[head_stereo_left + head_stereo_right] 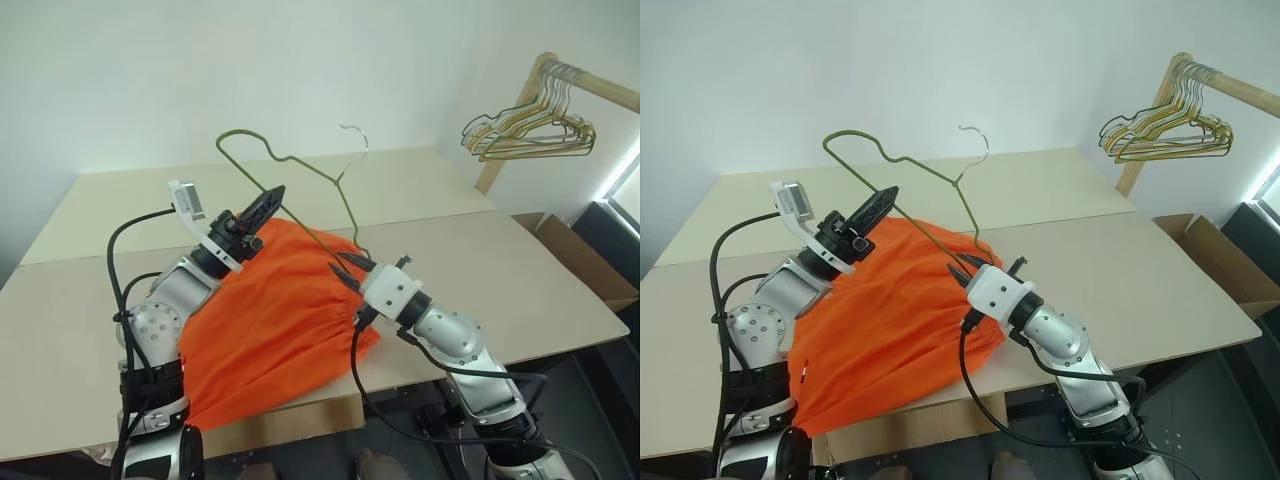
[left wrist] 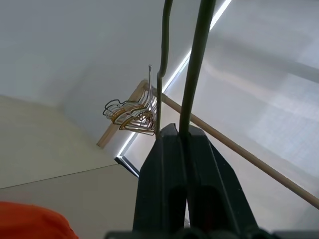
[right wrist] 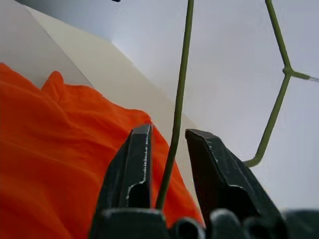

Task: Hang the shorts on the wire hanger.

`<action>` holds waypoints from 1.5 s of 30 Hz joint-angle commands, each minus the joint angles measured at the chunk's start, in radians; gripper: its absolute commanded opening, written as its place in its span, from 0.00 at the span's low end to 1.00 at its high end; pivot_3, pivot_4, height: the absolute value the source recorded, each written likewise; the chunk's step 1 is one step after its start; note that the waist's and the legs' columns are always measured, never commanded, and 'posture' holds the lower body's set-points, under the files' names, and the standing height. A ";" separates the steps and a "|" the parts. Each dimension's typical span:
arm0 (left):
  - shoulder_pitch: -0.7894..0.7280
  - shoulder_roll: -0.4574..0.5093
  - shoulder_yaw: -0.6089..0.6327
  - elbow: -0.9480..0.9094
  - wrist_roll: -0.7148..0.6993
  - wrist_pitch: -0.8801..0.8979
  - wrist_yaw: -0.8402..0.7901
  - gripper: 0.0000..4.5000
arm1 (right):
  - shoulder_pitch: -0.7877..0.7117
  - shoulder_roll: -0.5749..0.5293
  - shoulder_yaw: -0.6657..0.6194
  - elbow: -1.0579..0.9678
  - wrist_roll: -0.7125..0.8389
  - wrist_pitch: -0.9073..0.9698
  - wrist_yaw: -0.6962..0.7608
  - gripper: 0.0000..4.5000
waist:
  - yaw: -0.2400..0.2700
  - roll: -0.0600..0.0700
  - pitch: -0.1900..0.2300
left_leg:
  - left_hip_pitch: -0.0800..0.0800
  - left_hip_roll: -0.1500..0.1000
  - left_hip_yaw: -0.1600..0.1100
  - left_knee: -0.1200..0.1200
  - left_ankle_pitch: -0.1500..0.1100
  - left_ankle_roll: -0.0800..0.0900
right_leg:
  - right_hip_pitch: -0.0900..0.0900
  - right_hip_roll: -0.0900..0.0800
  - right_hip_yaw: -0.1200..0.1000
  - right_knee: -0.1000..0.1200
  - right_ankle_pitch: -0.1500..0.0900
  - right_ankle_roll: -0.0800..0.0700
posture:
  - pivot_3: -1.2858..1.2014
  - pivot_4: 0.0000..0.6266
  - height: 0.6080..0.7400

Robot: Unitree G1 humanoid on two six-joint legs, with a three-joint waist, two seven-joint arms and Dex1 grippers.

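The waistband should stretch open around the wire hanger when I push the hanger in, because gathers (image 1: 346, 308) wrinkle the edge of the orange shorts.
The bright orange shorts (image 1: 270, 320) lie spread on the table (image 1: 520, 270) between my arms, one edge drooping over the front. The thin olive wire hanger (image 1: 300, 165) stands tilted above them, hook up toward the back. My left gripper (image 1: 274, 194) is shut on the hanger's lower wire, as the left wrist view confirms (image 2: 177, 130). My right gripper (image 1: 345, 268) sits at the hanger's right corner over the shorts' waistband. Its fingers are open, with the wire (image 3: 182, 74) running loose through the gap (image 3: 167, 132) and orange fabric (image 3: 60, 159) just beyond.
A wooden rack (image 1: 590, 85) at the back right carries a bunch of gold and grey hangers (image 1: 530, 135). A cardboard box (image 1: 580, 255) stands beside the table's right edge. The table's front edge runs just below the shorts.
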 commanded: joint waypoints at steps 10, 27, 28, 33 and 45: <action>-0.019 0.185 0.011 -0.001 0.096 -0.076 -0.230 0.00 | 0.011 -0.101 -0.273 -0.152 0.612 0.434 0.235 0.63 | 0.001 -0.001 0.001 | 0.000 0.000 -0.001 0.000 0.000 0.000 | 0.001 0.000 0.000 -0.001 0.000 0.000 | 0.50 0.00 1.00; -0.024 0.305 0.081 0.009 -0.130 -0.004 -0.625 0.00 | -0.213 -0.335 -0.285 0.172 1.147 1.023 0.711 0.63 | -0.001 -0.001 0.003 | -0.001 0.002 0.005 0.000 0.000 0.001 | 0.001 0.001 -0.001 -0.003 0.000 0.001 | 0.50 0.00 1.00; -0.027 0.301 0.079 0.010 -0.133 -0.004 -0.622 0.00 | -0.221 -0.328 -0.269 0.176 1.129 1.006 0.723 0.63 | -0.001 -0.001 0.003 | -0.001 0.002 0.005 0.000 0.000 0.001 | 0.001 0.001 -0.001 -0.003 0.000 0.001 | 0.50 0.00 1.00; -0.028 0.286 0.060 0.011 -0.111 -0.020 -0.618 0.00 | -0.275 -0.272 -0.213 0.193 1.101 1.008 0.742 0.63 | 0.000 -0.001 0.003 | -0.002 0.002 0.005 0.000 0.000 0.001 | -0.001 0.001 -0.001 -0.003 0.000 0.001 | 0.50 0.00 1.00; -0.022 0.259 0.055 0.003 -0.113 -0.023 -0.608 0.00 | -0.300 -0.177 -0.188 0.163 1.080 1.025 0.678 0.63 | 0.000 -0.001 0.003 | -0.003 0.002 0.004 0.001 0.000 0.001 | -0.001 0.001 -0.001 -0.003 0.000 0.001 | 0.50 0.00 1.00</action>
